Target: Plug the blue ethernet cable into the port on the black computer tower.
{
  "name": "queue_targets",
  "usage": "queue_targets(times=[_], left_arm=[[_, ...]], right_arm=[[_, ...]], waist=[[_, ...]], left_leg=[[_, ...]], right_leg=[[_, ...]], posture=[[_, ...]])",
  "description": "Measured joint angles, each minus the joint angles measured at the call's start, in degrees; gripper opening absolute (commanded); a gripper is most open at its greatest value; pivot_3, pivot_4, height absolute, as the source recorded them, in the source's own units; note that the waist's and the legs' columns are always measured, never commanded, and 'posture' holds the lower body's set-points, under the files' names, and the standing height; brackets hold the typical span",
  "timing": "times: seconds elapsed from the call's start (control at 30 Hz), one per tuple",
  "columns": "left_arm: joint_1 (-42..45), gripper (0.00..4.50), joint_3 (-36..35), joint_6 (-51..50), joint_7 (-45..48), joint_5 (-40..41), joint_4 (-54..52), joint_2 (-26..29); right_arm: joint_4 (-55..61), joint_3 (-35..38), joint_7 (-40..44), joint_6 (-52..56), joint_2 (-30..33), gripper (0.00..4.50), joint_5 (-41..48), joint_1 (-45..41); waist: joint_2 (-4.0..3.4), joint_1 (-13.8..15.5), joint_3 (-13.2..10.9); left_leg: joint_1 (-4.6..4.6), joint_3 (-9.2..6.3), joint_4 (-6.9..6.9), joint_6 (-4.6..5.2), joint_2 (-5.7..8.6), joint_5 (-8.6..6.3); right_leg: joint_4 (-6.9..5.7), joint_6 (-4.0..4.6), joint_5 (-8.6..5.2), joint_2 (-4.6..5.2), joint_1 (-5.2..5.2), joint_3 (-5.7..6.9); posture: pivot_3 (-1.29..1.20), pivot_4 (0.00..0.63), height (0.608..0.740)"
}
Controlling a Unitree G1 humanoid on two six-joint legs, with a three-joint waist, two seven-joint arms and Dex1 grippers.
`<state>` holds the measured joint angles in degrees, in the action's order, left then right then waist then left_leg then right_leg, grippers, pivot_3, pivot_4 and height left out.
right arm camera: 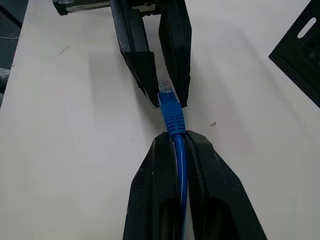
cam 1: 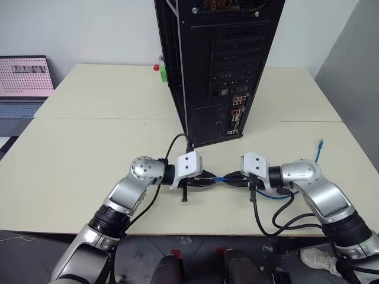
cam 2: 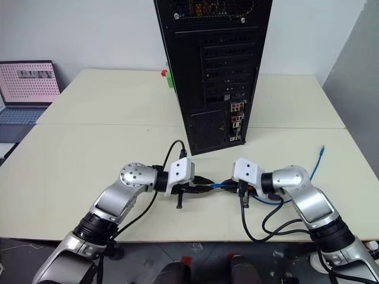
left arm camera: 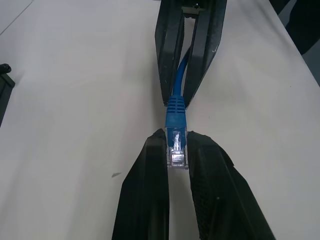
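My right gripper is pinching only the cord [left arm camera: 178, 86] behind the boot. My left gripper should hold the plug while my right gripper takes hold of the boot [left arm camera: 176, 112].
The blue ethernet cable [cam 1: 220, 178] hangs just above the table between my two grippers, in front of the black computer tower [cam 1: 219, 65]. My left gripper [left arm camera: 176, 137] is shut on the cable's clear plug [left arm camera: 176, 150]. Facing it tip to tip, my right gripper [right arm camera: 175, 137] is shut on the blue cord just behind the plug's boot [right arm camera: 172, 112]. The rest of the cable loops behind my right arm, and its far end [cam 1: 320, 144] lies on the table at the right. The tower's rear panel faces me, with a cluster of coloured connectors [cam 1: 237, 115] low on its right side.
A laptop with a pink screen [cam 1: 23, 77] sits at the far left. A small red and green object [cam 1: 161, 71] stands behind the tower. Black cords [cam 1: 278, 219] hang from my right arm over the table's front edge. A seam [cam 1: 89, 118] runs across the table.
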<state>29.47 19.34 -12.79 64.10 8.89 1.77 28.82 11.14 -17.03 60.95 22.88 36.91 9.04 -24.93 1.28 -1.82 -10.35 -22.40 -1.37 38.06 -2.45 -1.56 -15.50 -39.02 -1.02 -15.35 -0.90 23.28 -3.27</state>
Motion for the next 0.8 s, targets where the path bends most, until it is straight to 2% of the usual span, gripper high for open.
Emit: queue_targets(times=[0.2, 0.5, 0.53, 0.57, 0.8], left_arm=[[-0.9, 2.58, -0.7, -0.7, -0.5, -0.1, 0.0, 0.3], [-1.6, 2.58, -0.7, -0.5, -0.8, 0.0, 0.0, 0.0], [-1.6, 2.21, -0.7, -0.5, -0.7, 0.0, 0.0, 0.0], [-1.6, 2.11, -0.7, -0.5, -0.6, 0.1, 0.0, 0.0], [-1.6, 0.65, -0.9, -0.5, 0.1, 0.1, 0.0, 0.0]], right_arm=[[0.0, 0.0, 0.0, -0.1, -0.7, 0.00, 0.0, -0.5], [0.0, 0.0, 0.1, -0.1, -0.9, 0.00, 0.0, -0.6], [0.0, 0.0, 0.1, -0.1, -0.9, 0.00, 0.0, -0.6], [0.0, 0.0, 0.1, -0.1, -0.9, 0.00, 0.0, -0.6], [0.0, 0.0, 0.2, -0.1, -0.9, 0.00, 0.0, -0.6]], waist=[[0.00, 0.0, 0.0], [0.00, 0.0, 0.0], [0.00, 0.0, 0.0], [0.00, 0.0, 0.0], [0.00, 0.0, 0.0]], left_leg=[[-0.03, -0.02, 0.01, 0.00, 0.01, 0.00], [-0.03, -0.03, 0.01, 0.00, 0.00, 0.00], [-0.04, -0.03, 0.01, 0.00, 0.01, 0.00], [-0.03, -0.03, 0.01, 0.00, 0.00, 0.00], [-0.04, -0.03, 0.01, 0.00, 0.01, 0.00]], right_leg=[[0.00, 0.00, 0.00, 0.01, 0.00, 0.05], [0.00, 0.00, 0.00, 0.01, 0.00, 0.09], [0.00, 0.00, 0.00, 0.01, 0.01, 0.09], [0.00, 0.00, 0.00, 0.01, 0.00, 0.09], [0.00, 0.00, 0.00, 0.01, 0.00, 0.11]], posture=[[0.00, 0.150, 0.740], [0.00, 0.150, 0.740], [0.00, 0.150, 0.740], [0.00, 0.150, 0.740], [0.00, 0.150, 0.740]])
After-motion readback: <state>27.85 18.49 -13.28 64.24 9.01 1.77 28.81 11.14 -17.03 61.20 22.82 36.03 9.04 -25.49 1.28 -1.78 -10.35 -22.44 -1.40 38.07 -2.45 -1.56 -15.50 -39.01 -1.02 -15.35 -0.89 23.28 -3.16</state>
